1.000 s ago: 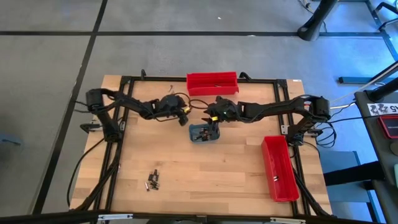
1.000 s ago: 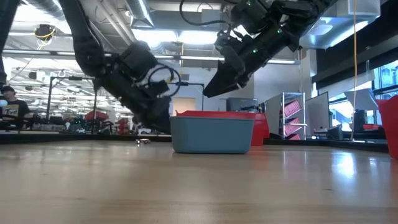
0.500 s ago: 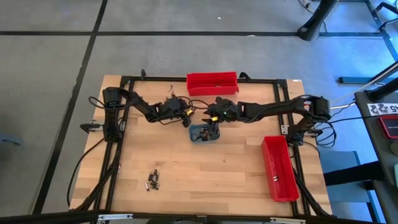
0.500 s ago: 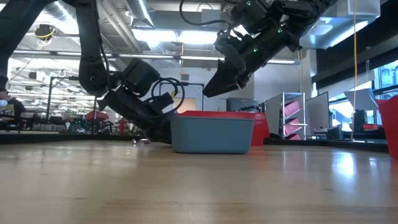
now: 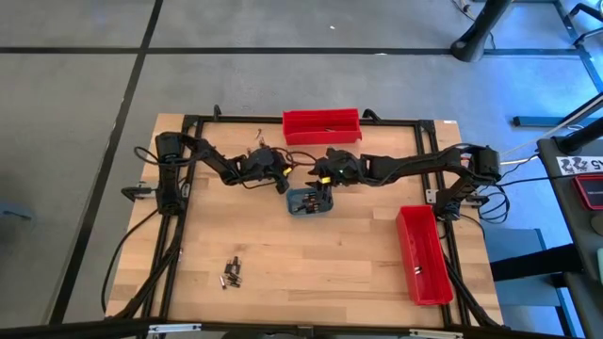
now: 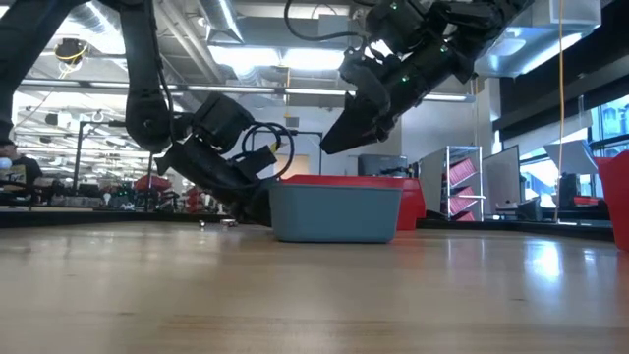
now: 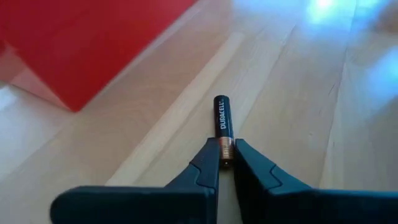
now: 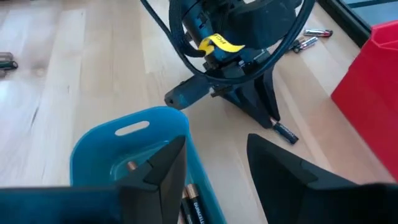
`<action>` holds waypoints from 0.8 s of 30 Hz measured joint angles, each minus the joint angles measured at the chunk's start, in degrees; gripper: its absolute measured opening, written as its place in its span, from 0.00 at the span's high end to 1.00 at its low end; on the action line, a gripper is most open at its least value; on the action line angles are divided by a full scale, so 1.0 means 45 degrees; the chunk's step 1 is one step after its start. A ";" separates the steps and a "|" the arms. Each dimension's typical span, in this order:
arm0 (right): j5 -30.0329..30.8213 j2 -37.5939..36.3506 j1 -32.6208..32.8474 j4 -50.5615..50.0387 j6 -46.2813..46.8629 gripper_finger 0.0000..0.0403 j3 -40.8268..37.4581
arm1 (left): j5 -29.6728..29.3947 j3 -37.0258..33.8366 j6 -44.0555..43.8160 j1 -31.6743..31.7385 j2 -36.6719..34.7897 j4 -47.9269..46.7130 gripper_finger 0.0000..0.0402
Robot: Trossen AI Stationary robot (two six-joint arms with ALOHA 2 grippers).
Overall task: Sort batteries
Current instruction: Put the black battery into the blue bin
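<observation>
My right gripper should take the battery's black end [image 7: 222, 107] and lower the battery into the blue tray, because my left gripper is pinching the battery's copper end [image 7: 226, 150] beside the blue tray.
A black battery [image 7: 222, 121] with a copper end lies on the wood beside the far red bin [image 7: 93, 43]. My left gripper [image 7: 226, 163] is shut on it, just left of the blue tray [image 5: 309, 201]. The right wrist view shows the same gripper [image 8: 268, 121] with the battery [image 8: 286, 132] at its tip. My right gripper [image 5: 320, 179] hangs open above the tray [image 8: 134, 140], which holds batteries [image 8: 193, 208]. In the low view the left gripper [image 6: 251, 206] is down behind the tray [image 6: 334, 211], and the right gripper [image 6: 339, 138] is above it. My left gripper pinches the battery's copper end [image 7: 226, 149] between its two fingertips. The fingers slant down from the table's left and lie along the battery, which sticks out ahead of them. The battery lies flat on the table.
One red bin [image 5: 321, 125] stands at the far edge and another [image 5: 422, 254] lies along the right side. Several loose batteries [image 5: 231, 272] lie near the front left, and a few more [image 8: 308, 38] beyond the left arm. Black frame rails border the table.
My left gripper has sunk to the table beside the tray's left side and tipped closer to level; it has only just shut on the battery. My right gripper has stayed above the tray.
</observation>
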 joint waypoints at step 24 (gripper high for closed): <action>-0.0883 0.0262 0.0039 0.5415 -0.1337 0.58 -0.1975 | -0.0193 -0.0034 0.2335 -0.2963 -0.5725 -0.2840 0.95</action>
